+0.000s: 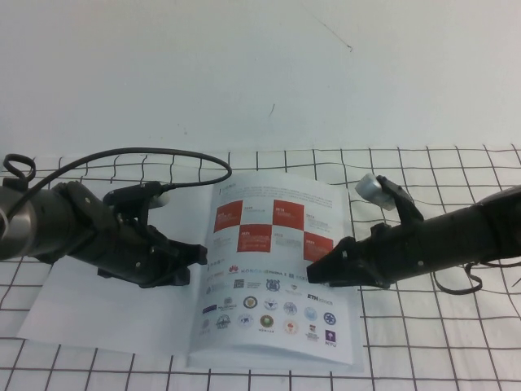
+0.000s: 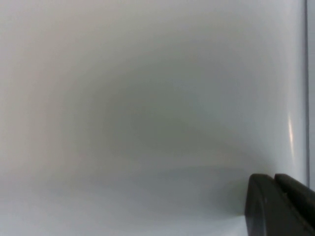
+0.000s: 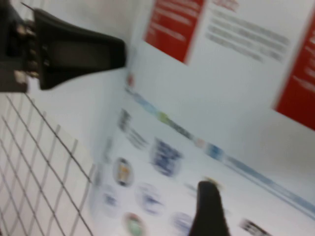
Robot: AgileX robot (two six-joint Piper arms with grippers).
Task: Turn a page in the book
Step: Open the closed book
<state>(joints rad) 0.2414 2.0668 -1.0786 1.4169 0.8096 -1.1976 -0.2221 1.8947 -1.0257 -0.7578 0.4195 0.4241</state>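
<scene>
My right gripper should slide the printed page's outer edge, since it lies low against the book, toward the spine until the page bows up, then turn it.
The book lies open on the gridded table. Its right-hand page shows red squares above rows of small logos; it also fills the right wrist view. The left-hand sheet is blank white. My left gripper is shut and lies low over the blank sheet, its tip near the spine; in the left wrist view its fingers are pressed together against plain white paper. My right gripper is shut, its tip over the printed page near the right edge, and shows above the logos in the right wrist view.
The table cloth has a black grid on white. A white wall rises behind. A black cable loops from the left arm over the book's far left corner. The left gripper's tip shows in the right wrist view.
</scene>
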